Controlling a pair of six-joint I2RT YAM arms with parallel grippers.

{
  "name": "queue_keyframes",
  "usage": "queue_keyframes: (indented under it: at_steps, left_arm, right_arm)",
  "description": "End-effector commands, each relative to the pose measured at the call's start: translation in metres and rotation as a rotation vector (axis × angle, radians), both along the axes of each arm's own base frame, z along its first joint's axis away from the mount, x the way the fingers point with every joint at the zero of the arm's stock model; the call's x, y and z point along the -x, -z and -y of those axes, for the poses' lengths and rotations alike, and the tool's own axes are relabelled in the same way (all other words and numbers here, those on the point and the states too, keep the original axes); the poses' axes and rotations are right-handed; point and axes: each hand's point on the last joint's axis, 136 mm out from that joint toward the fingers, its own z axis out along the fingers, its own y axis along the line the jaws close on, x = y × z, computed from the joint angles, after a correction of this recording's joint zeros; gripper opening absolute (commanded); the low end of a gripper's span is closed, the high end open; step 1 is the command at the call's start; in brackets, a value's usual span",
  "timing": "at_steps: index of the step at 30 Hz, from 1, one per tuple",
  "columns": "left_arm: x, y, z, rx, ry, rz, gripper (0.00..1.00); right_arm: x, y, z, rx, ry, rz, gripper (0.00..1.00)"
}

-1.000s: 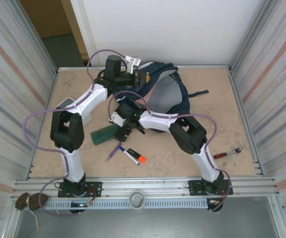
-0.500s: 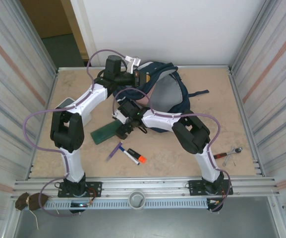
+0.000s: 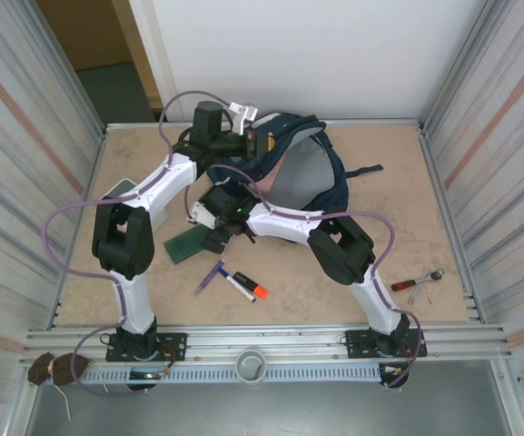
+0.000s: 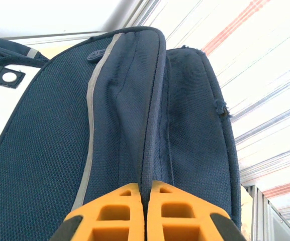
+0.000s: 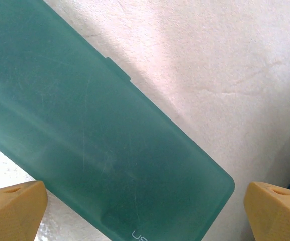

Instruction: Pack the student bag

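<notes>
The green case's end (image 5: 185, 211) is between the open fingers, so my right gripper should next move along the case (image 3: 185, 244) and close across its long edges.
The student bag (image 3: 302, 168), navy blue with a grey inside, lies open at the back of the table. My left gripper (image 3: 246, 142) is shut on the bag's near rim; in the left wrist view its orange fingertips (image 4: 119, 213) pinch a seam fold of the student bag (image 4: 49, 130), with the left gripper (image 4: 146, 201) pressed tight. My right gripper (image 3: 214, 231) hovers open over the right end of a translucent green case (image 3: 187, 245). In the right wrist view the green case (image 5: 94, 135) lies flat between the widely spread fingertips (image 5: 14, 206) of the right gripper (image 5: 145, 211), which holds nothing.
A purple pen (image 3: 211, 275), a white marker with a blue cap and a black marker with an orange cap (image 3: 246, 286) lie in front of the case. A red-handled tool and a wrench (image 3: 418, 282) sit near the right wall. A pale flat object (image 3: 121, 189) lies behind the left arm. Metal walls enclose the table.
The right gripper has shifted left, out over the green case. The left gripper has kept its pinch on the bag rim without moving.
</notes>
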Motion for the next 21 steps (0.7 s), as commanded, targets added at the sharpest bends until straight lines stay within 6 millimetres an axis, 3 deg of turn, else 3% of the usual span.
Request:
queue_keyframes:
  at_steps: [1,9,21]
  left_arm:
    - [-0.002,-0.037,-0.001,0.040,0.028,0.109,0.00]
    - [-0.004,-0.036,0.000,0.039,0.032,0.104,0.00]
    - [-0.005,-0.034,-0.001,0.031,0.035,0.099,0.00]
  right_arm:
    - [0.008,0.020,0.000,0.081,-0.092,-0.027,0.99]
    - [0.015,0.024,-0.024,0.069,-0.210,-0.089,0.99]
    - [0.010,0.046,-0.029,0.158,-0.252,-0.128,0.99]
